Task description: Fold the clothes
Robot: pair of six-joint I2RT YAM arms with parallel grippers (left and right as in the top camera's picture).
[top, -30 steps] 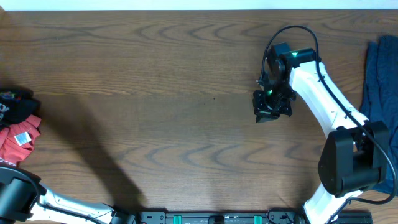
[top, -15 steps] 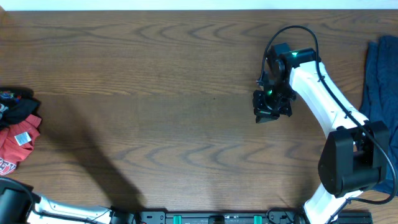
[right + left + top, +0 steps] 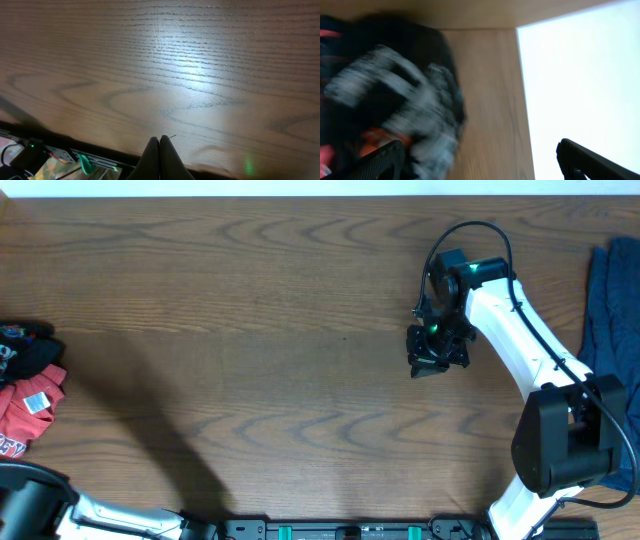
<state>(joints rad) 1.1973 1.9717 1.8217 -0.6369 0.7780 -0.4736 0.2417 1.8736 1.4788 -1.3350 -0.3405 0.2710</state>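
Observation:
The wood (image 3: pixel 487 120) beside the pile is in front of my left gripper's open fingers, so next my left gripper moves back over the black jersey (image 3: pixel 33 354) before it closes.
A crumpled pile of clothes lies at the table's far left edge: a black jersey with white logos (image 3: pixel 22 350) on top of a red shirt (image 3: pixel 28 410). In the left wrist view the black jersey (image 3: pixel 390 95) shows blurred at the left, with my left gripper (image 3: pixel 480 160) open, its fingers wide apart, beside the pile and holding nothing. The left gripper itself is out of the overhead view. My right gripper (image 3: pixel 428 366) is shut and empty over bare wood right of centre; its closed fingertips show in the right wrist view (image 3: pixel 160 145). A dark blue garment (image 3: pixel 610 330) lies at the right edge.
The wooden table (image 3: pixel 250 330) spreads between the two piles. The right arm (image 3: pixel 520 340) reaches in from the lower right. A black rail with green clips (image 3: pixel 350 530) runs along the front edge. The left arm's elbow and forearm are at the lower left corner.
The left arm's elbow and forearm at the lower left have shifted slightly and their shadow moved. The clothes pile at the left has settled a little. The right arm has not moved.

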